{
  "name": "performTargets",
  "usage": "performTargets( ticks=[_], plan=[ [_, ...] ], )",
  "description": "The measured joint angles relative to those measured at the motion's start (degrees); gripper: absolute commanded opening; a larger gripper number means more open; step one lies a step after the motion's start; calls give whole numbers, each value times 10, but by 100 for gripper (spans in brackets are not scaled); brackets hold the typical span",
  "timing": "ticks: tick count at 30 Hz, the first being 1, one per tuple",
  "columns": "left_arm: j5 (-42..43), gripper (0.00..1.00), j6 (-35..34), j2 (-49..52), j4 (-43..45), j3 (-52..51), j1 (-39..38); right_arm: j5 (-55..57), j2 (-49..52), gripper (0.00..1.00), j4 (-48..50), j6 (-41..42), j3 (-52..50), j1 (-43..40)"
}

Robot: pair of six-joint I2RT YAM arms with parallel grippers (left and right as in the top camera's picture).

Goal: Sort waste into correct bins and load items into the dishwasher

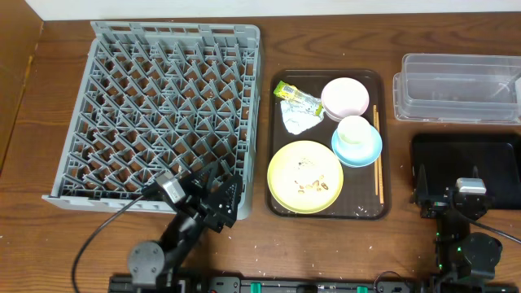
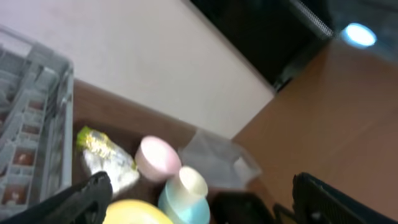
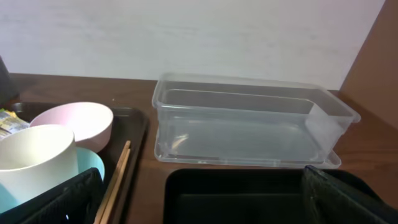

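My left gripper will first reach out over the tray and then move aside, and my right gripper should pick up the wrappers [image 1: 299, 107], because the clear tub and black bin [image 1: 462, 148] are next to my right gripper.
On the brown tray [image 1: 363, 194] lie a green-yellow wrapper [image 1: 297, 95], a crumpled white tissue [image 1: 299, 116], a pink bowl [image 1: 345, 98], a pale cup [image 1: 354, 129] inside a light blue bowl [image 1: 371, 151], a yellow plate [image 1: 286, 167] with food scraps [image 1: 310, 185], and chopsticks [image 1: 378, 159]. The grey dish rack [image 1: 163, 106] stands at the left. The clear tub [image 1: 460, 88] and black bin [image 1: 476, 163] are at the right. My left gripper [image 1: 218, 198] is open and empty at the rack's front right corner. My right gripper [image 1: 453, 197] is open and empty over the black bin's front.
The left wrist view shows the wrapper [image 2: 102, 155], pink bowl [image 2: 158, 158] and cup [image 2: 186, 183] ahead of the open jaws [image 2: 199, 208]. The right wrist view shows the tub [image 3: 249, 124] and black bin [image 3: 249, 193] ahead of its jaws [image 3: 199, 205]. A wall runs along the back.
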Motion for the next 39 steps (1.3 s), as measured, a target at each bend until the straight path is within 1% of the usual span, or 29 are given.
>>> performTargets(
  ticks=[2,5,8,9,11,15,17,19,21,23,27,32,39],
  plan=[
    [0,94,42,44,-99,74,0,0,0,99,0,0,0,0],
    [-13,94,104,139,-250,195,-1,0,0,99,0,0,0,0],
    [-23,94,167,268,-405,335,-2,0,0,99,1,0,0,0],
    [-26,94,193,326,-477,396,-3,0,0,99,0,0,0,0],
    [-32,94,229,430,-587,501,-12,0,0,99,1,0,0,0],
    [-89,94,270,618,-769,674,-65,0,0,99,0,0,0,0],
    [-138,94,275,701,-829,736,-109,0,0,99,0,0,0,0],
    [-177,94,274,762,-843,771,-150,0,0,99,0,0,0,0],
    [-202,94,272,806,-830,782,-182,0,0,99,0,0,0,0],
    [-217,94,267,839,-810,784,-206,0,0,99,0,0,0,0],
    [-224,94,230,884,-776,784,-232,0,0,99,0,0,0,0],
    [-198,94,212,893,-706,784,-234,0,0,99,0,0,0,0],
    [-183,94,203,893,-556,785,-235,0,0,99,0,0,0,0]
  ],
)
